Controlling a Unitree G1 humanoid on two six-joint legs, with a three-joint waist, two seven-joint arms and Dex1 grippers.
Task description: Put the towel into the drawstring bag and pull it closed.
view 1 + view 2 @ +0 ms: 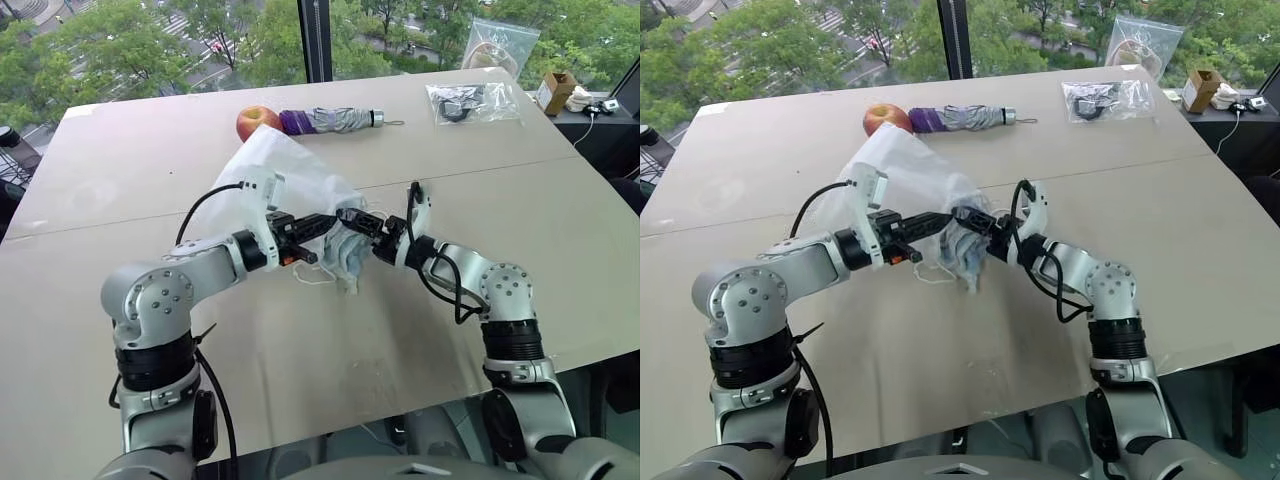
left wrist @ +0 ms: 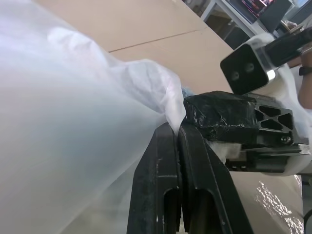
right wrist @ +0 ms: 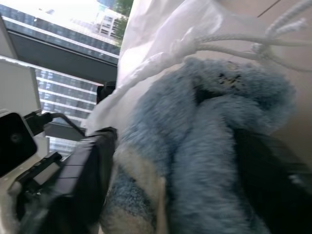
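White cords (image 1: 316,281) hang from both sides of the bag's puckered rim, so I expect the bag's opening (image 1: 338,232) to draw closed around the towel when the robot pulls the cords apart.
The white semi-sheer drawstring bag (image 1: 290,175) is held up off the table, its mouth facing my arms. My left gripper (image 1: 325,222) is shut on the rim of the bag (image 2: 146,97), with fabric pinched between its black fingers (image 2: 161,185). The light blue towel (image 1: 345,262) hangs at the bag's mouth, partly inside it. My right gripper (image 1: 352,220) meets the left one there, jaws apart, and the towel (image 3: 195,146) lies against its finger (image 3: 273,190). The white cords (image 3: 234,41) trail beside the towel.
Behind the bag lie a red apple (image 1: 256,122) and a grey-and-purple folded umbrella (image 1: 330,121). Clear zip bags (image 1: 470,100) and a small cardboard box (image 1: 558,92) sit at the far right. The beige table (image 1: 150,160) stands in front of a window.
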